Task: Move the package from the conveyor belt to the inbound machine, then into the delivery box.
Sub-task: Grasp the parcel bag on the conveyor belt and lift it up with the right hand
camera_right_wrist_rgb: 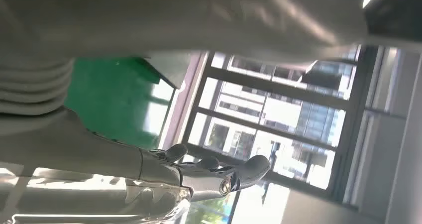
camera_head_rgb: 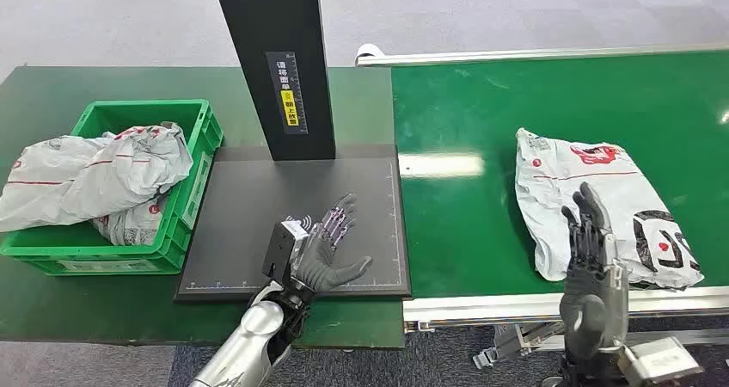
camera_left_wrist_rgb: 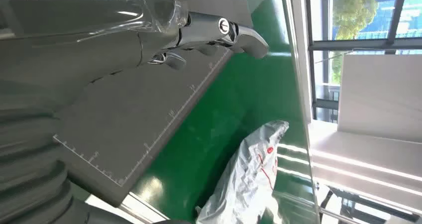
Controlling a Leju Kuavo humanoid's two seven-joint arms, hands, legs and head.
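Note:
I expect the grey plastic package to rest above the green delivery box's rim when I lower it in, because packages already heap (camera_head_rgb: 107,176) over the box's rim.
A grey plastic mail package (camera_head_rgb: 593,202) with red and black print lies on the green conveyor belt (camera_head_rgb: 481,198) at the right. My right hand (camera_head_rgb: 591,232) hovers upright over the package's near edge, fingers apart and holding nothing. My left hand (camera_head_rgb: 331,245) lies flat and open above the dark grey scanning plate of the inbound machine (camera_head_rgb: 258,206), whose black post (camera_head_rgb: 277,60) rises behind it. The left wrist view shows the package (camera_left_wrist_rgb: 249,176) on the belt beyond the plate edge (camera_left_wrist_rgb: 149,144). The green delivery box (camera_head_rgb: 185,202) stands at the left with several grey packages (camera_head_rgb: 94,176) in it.
The box and the inbound machine sit on a dark green table (camera_head_rgb: 52,95). The conveyor's metal rail (camera_head_rgb: 550,301) runs along its near edge. Grey carpet (camera_head_rgb: 129,17) lies behind. Windows (camera_right_wrist_rgb: 278,114) appear in the right wrist view.

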